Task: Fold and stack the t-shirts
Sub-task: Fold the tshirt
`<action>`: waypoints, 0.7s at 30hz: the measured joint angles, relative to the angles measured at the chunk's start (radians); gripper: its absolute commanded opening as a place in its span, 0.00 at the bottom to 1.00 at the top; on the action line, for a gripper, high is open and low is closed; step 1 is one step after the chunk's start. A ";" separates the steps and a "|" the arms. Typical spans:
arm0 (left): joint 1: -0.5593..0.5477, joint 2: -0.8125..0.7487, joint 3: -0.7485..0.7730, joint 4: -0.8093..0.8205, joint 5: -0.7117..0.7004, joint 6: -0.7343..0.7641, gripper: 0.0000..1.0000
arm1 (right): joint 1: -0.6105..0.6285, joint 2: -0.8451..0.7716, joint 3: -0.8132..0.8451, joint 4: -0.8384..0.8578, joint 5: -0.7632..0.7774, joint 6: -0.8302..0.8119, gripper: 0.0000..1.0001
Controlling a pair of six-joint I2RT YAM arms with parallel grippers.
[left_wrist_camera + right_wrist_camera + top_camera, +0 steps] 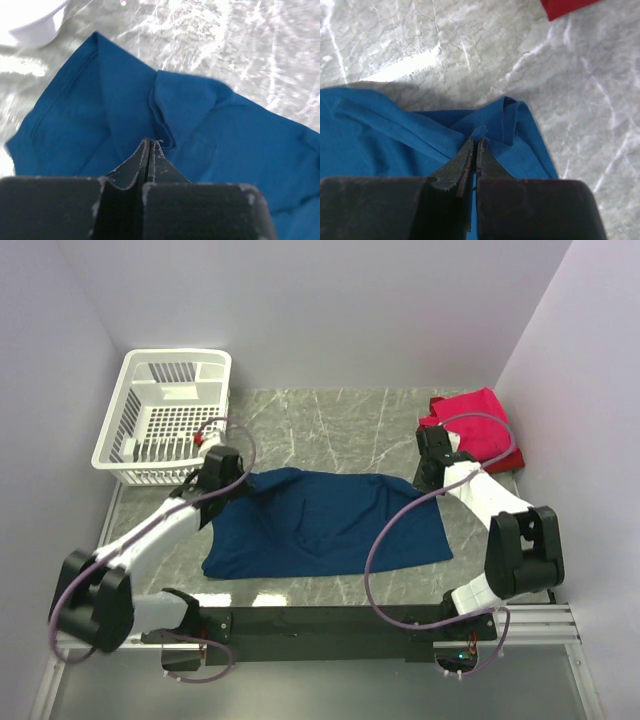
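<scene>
The navy blue t-shirt's wavy far edge (332, 475) is held at opposite ends by my grippers, so my left gripper goes on pulling the t-shirt's corner (254, 483) tight until that edge is straight.
The navy blue t-shirt (330, 525) lies spread and wrinkled on the marble table; no print shows. My left gripper (222, 472) is at its far left corner. In the left wrist view the gripper (151, 142) is shut, with a raised fold of the blue cloth (225, 130) at its tips. My right gripper (430, 472) is at the far right corner. In the right wrist view it (474, 141) is shut on a bunched edge of the blue cloth (380, 145). The folded red t-shirts (478, 420) lie stacked at the back right, apart from both grippers.
A white slotted plastic basket (170, 410) stands at the back left, just beyond my left gripper; its rim shows in the left wrist view (30, 25). A corner of the red shirts (565, 6) shows in the right wrist view. Walls close in the left, back and right sides.
</scene>
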 measured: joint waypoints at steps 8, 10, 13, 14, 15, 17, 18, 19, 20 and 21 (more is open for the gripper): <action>-0.011 -0.335 -0.119 -0.091 -0.047 -0.081 0.00 | 0.006 -0.152 -0.082 -0.021 0.038 -0.003 0.00; -0.013 -0.377 -0.132 -0.114 -0.053 -0.092 0.00 | 0.006 -0.169 -0.096 -0.028 0.047 -0.003 0.00; -0.015 -0.418 -0.167 -0.153 -0.061 -0.115 0.00 | 0.006 -0.184 -0.112 -0.042 0.057 -0.003 0.00; -0.016 -0.431 -0.181 -0.169 -0.063 -0.122 0.00 | 0.006 -0.188 -0.118 -0.048 0.060 -0.003 0.00; -0.016 -0.443 -0.193 -0.191 -0.068 -0.132 0.00 | 0.006 -0.195 -0.122 -0.055 0.063 -0.002 0.00; -0.016 -0.472 -0.212 -0.233 -0.081 -0.146 0.00 | 0.006 -0.212 -0.132 -0.064 0.067 0.000 0.00; -0.016 -0.493 -0.219 -0.258 -0.091 -0.158 0.00 | 0.006 -0.221 -0.134 -0.071 0.071 0.001 0.00; -0.016 -0.513 -0.224 -0.275 -0.099 -0.165 0.00 | 0.006 -0.232 -0.134 -0.078 0.076 0.002 0.00; -0.016 -0.533 -0.225 -0.295 -0.109 -0.172 0.00 | 0.006 -0.240 -0.134 -0.081 0.082 0.002 0.00; -0.016 -0.554 -0.225 -0.309 -0.116 -0.182 0.00 | 0.006 -0.248 -0.134 -0.084 0.086 0.003 0.00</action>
